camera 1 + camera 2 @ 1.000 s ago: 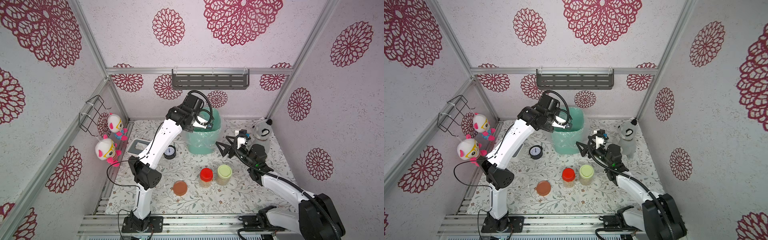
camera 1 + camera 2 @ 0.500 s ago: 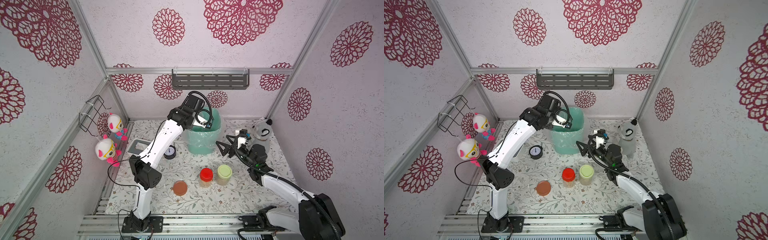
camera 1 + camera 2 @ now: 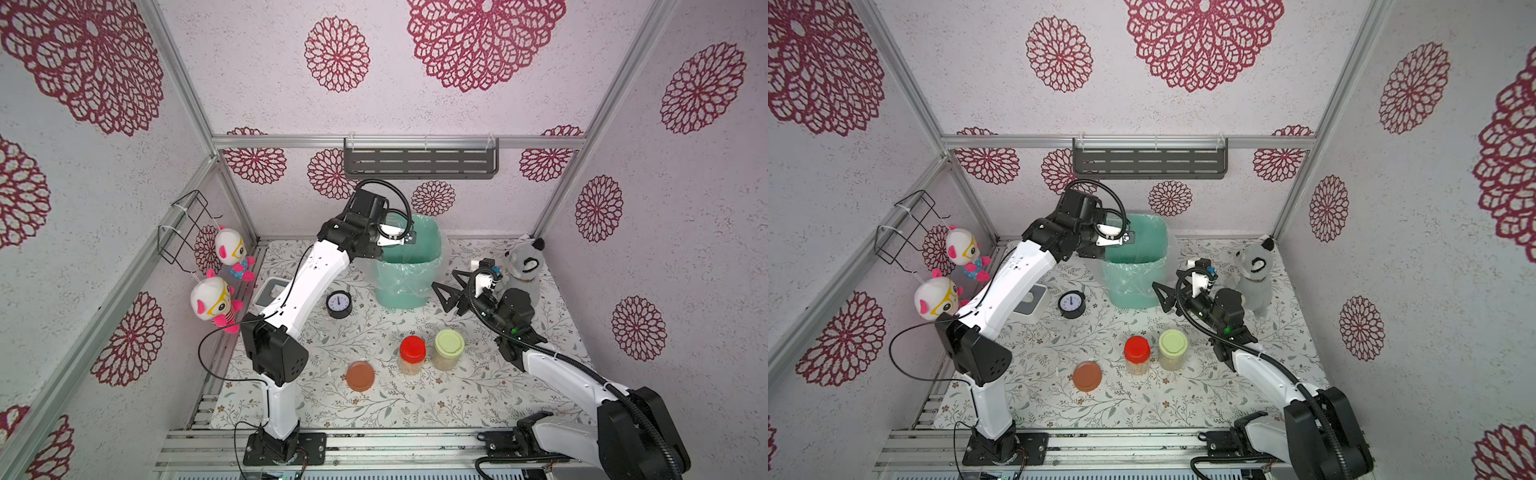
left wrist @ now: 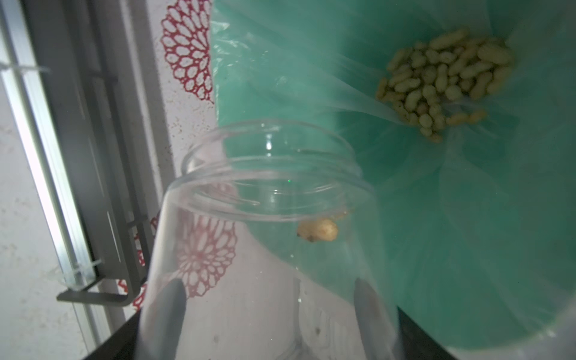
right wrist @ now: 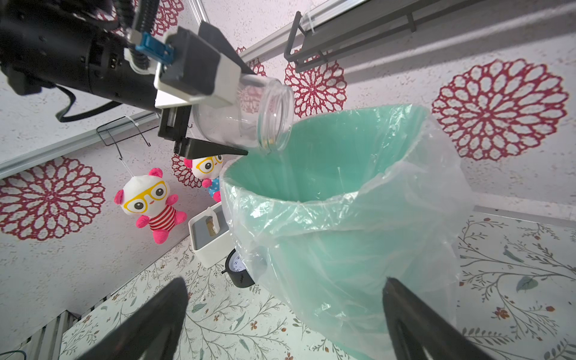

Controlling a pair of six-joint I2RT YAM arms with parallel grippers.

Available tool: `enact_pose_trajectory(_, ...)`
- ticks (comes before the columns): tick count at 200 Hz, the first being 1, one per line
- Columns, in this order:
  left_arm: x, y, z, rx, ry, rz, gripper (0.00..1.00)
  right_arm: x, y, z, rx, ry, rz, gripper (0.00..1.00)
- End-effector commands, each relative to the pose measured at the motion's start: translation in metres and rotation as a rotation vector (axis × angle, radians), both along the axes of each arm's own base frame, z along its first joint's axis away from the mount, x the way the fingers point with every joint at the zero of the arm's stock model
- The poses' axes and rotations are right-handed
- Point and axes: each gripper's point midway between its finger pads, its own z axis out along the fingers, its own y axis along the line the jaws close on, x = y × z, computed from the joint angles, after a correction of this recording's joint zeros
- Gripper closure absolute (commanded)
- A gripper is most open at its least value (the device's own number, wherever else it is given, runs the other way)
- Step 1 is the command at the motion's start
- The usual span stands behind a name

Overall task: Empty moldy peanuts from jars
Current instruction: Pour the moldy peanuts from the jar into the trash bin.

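My left gripper needs to shake the jar over the bin [image 3: 424, 240], because a peanut [image 4: 318, 229] is stuck behind the jar's neck. Then it should bring the jar's opening to my right gripper.
My left gripper [image 4: 268, 290] is shut on a clear lidless jar [image 4: 268, 218], tipped mouth-down over the teal bin [image 3: 399, 282]. A single peanut [image 4: 318, 230] clings inside the jar near its neck. A heap of peanuts [image 4: 442, 81] lies at the bottom of the bin liner. The right wrist view shows the same jar [image 5: 249, 115] above the bin's rim [image 5: 311, 199]. Two closed jars with peanuts stand near the front, one red-lidded [image 3: 412, 353], one yellow-green-lidded [image 3: 449, 348]. A brown-orange lid [image 3: 360, 375] lies flat beside them. My right gripper [image 3: 444, 280] stands open just right of the bin, holding nothing.
A small black clock [image 3: 339, 304] and a white box [image 3: 272, 291] sit left of the bin. A grey plush animal [image 3: 523, 266] stands at the back right, behind my right wrist. Two plush dolls [image 3: 212, 299] hang on the left wall, and a dark shelf [image 3: 419, 162] on the back wall.
The left arm has shifted to the left with the jar, still at the bin. The right arm has stayed still.
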Motion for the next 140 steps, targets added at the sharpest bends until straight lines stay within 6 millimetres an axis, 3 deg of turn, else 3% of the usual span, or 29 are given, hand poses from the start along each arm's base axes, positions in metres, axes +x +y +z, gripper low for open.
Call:
enact_pose_trajectory(1, 0.001, 0.001, 0.097, -0.463, -0.230, 0.011, 1.00, -0.005, -0.002, 0.018, 0.034, -0.066, -0.001, 0.01)
enact_pose_trajectory(77, -0.014, 0.024, 0.091, -1.080, -0.231, -0.008, 1.00, -0.003, 0.008, 0.023, 0.064, -0.055, 0.048, 0.01)
enact_pose_trajectory(114, -0.015, 0.023, 0.078, -1.204, -0.202, -0.021, 1.00, 0.000, 0.009, 0.023, 0.073, -0.048, 0.052, 0.01)
enact_pose_trajectory(140, -0.016, 0.019, 0.074, -1.189, -0.179, -0.033, 1.00, -0.001, 0.011, 0.021, 0.068, -0.042, 0.056, 0.01)
